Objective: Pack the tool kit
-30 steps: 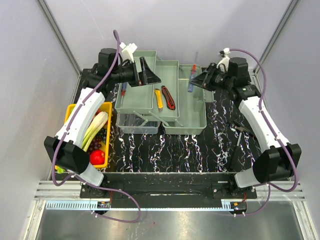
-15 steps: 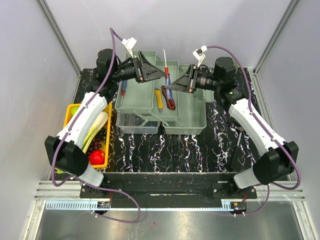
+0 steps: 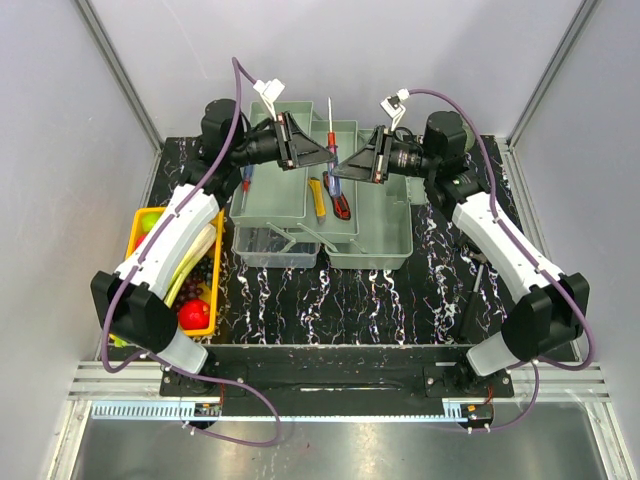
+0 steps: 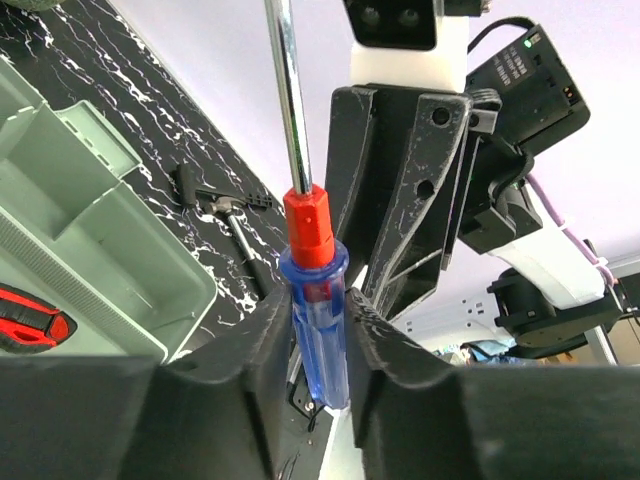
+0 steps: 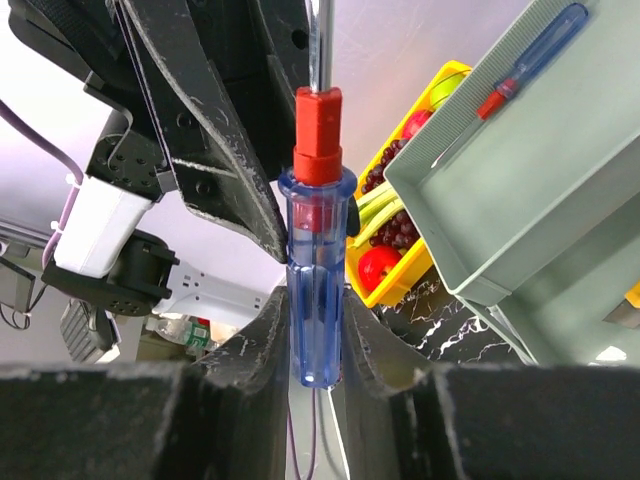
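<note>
The raised screwdriver (image 3: 332, 140) is in both grippers, so next my right gripper opens and moves away first. My left gripper will then lay it next to the other screwdriver in the tray (image 3: 271, 187).
A screwdriver (image 3: 331, 150) with a clear blue handle and red collar stands upright in the air over the pale green toolbox (image 3: 382, 240), shaft pointing up. My left gripper (image 3: 324, 158) and right gripper (image 3: 346, 165) meet at it from opposite sides. In the left wrist view, the left gripper (image 4: 318, 345) has both pads pressed on the handle (image 4: 315, 320). In the right wrist view, the right gripper (image 5: 315, 335) is shut on the same handle (image 5: 315, 280). A second blue screwdriver (image 5: 520, 65) lies in the left fold-out tray (image 3: 270, 195).
A yellow-handled tool (image 3: 318, 197) and a red-and-black one (image 3: 340, 196) lie in the middle tray. A hammer (image 4: 232, 212) rests on the black marbled table, right of the box. The yellow tray of produce (image 3: 213, 262) sits at the left.
The right arm swung the screwdriver from the right side to above the box's middle and turned it upright. The left gripper moved in and closed on the handle.
</note>
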`<state>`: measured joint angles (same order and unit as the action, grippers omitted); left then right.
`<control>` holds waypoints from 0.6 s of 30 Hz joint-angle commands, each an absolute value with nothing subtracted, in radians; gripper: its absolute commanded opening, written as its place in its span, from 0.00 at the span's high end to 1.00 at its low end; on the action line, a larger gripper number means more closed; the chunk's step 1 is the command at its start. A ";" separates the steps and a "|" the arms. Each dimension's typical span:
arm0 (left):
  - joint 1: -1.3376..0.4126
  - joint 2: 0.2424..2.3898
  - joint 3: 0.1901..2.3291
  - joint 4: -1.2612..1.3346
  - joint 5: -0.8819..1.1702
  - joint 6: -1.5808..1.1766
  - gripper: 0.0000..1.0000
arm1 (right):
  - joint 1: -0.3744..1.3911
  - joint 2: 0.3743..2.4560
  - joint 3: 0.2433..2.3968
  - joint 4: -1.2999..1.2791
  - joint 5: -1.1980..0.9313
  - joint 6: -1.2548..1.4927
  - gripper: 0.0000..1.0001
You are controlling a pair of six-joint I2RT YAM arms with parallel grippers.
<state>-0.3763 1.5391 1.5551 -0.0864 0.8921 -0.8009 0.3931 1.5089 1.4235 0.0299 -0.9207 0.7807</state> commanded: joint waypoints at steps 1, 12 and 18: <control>-0.387 1.537 1.629 -0.130 0.887 -0.739 0.78 | 0.399 1.512 1.483 0.074 -0.951 0.781 1.00; -0.391 1.563 1.661 -0.167 0.887 -0.715 0.51 | 0.399 1.523 1.474 0.054 -0.950 0.762 1.00; -0.397 1.580 1.663 -0.172 0.876 -0.710 0.70 | 0.399 1.526 1.479 0.048 -0.951 0.747 1.00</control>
<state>-0.3920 1.5772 1.6154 -0.1936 0.8791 -0.7277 0.3931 1.5303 1.4334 0.0185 -0.9360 0.7708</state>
